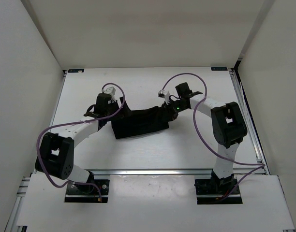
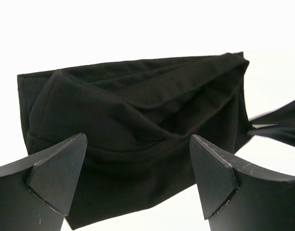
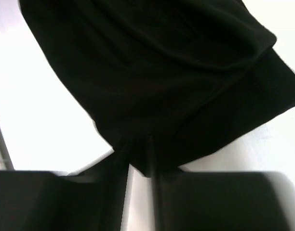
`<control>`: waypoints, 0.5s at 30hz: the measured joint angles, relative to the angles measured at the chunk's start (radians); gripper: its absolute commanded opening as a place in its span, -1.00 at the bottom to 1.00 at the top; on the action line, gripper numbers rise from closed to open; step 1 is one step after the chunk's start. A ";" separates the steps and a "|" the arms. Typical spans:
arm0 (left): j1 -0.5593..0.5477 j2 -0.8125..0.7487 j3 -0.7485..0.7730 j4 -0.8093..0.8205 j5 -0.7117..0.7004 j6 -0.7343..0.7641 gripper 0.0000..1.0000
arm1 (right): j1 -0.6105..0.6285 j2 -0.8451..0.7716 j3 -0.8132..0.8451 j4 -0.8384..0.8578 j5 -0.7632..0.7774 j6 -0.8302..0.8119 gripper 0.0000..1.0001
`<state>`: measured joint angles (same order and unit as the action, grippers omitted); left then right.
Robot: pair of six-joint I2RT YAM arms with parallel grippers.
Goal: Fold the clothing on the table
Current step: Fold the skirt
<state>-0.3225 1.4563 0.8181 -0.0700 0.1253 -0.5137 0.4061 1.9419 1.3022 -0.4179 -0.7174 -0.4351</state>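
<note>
My right gripper is pinching the clothing's near corner (image 2: 241, 135), away from the slanted fold's end (image 3: 264, 43). It should open and take hold of the fold at that end.
The black clothing (image 1: 140, 123) lies bunched in a loose, partly folded heap in the middle of the white table (image 1: 186, 150). My right gripper (image 1: 167, 108) is at the heap's right end. In the right wrist view its jaws (image 3: 138, 154) stand narrow, pinching a low corner of the clothing (image 3: 162, 72). My left gripper (image 1: 107, 113) hovers at the heap's left end. Its jaws (image 2: 138, 159) are wide open over the hem of the clothing (image 2: 138, 120), holding nothing. The right gripper's fingers (image 2: 277, 127) show at the right edge of the left wrist view.
Metal rails (image 1: 244, 111) run along the table's right and near edges. White walls (image 1: 22, 72) enclose the left, right and back. Purple cables (image 1: 196, 92) loop above both arms. Bare tabletop (image 1: 153, 82) lies behind and in front of the heap.
</note>
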 measured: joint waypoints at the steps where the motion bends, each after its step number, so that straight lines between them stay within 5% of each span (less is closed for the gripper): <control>1: 0.002 0.000 -0.005 0.003 0.002 0.000 0.98 | 0.000 0.000 -0.007 -0.001 0.005 0.002 -0.85; 2: 0.003 0.000 -0.009 0.003 0.003 0.000 0.97 | 0.000 0.000 -0.013 -0.003 0.009 0.002 -1.00; 5: 0.003 0.000 -0.020 0.003 0.008 -0.002 0.97 | 0.000 0.000 -0.034 -0.003 0.016 0.006 -0.94; 7: 0.005 -0.001 -0.025 0.003 0.014 -0.003 0.97 | -0.002 0.000 -0.047 -0.004 0.017 0.007 -0.45; 12: 0.006 -0.007 -0.027 0.004 0.020 -0.007 0.97 | -0.005 -0.002 -0.076 -0.005 0.024 0.007 0.00; 15: 0.006 -0.013 -0.027 0.012 0.022 -0.010 0.97 | -0.005 -0.004 -0.086 -0.004 0.031 0.006 0.10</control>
<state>-0.3161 1.4433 0.7910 -0.0578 0.1471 -0.5240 0.4015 1.9381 1.2160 -0.4221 -0.6868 -0.4290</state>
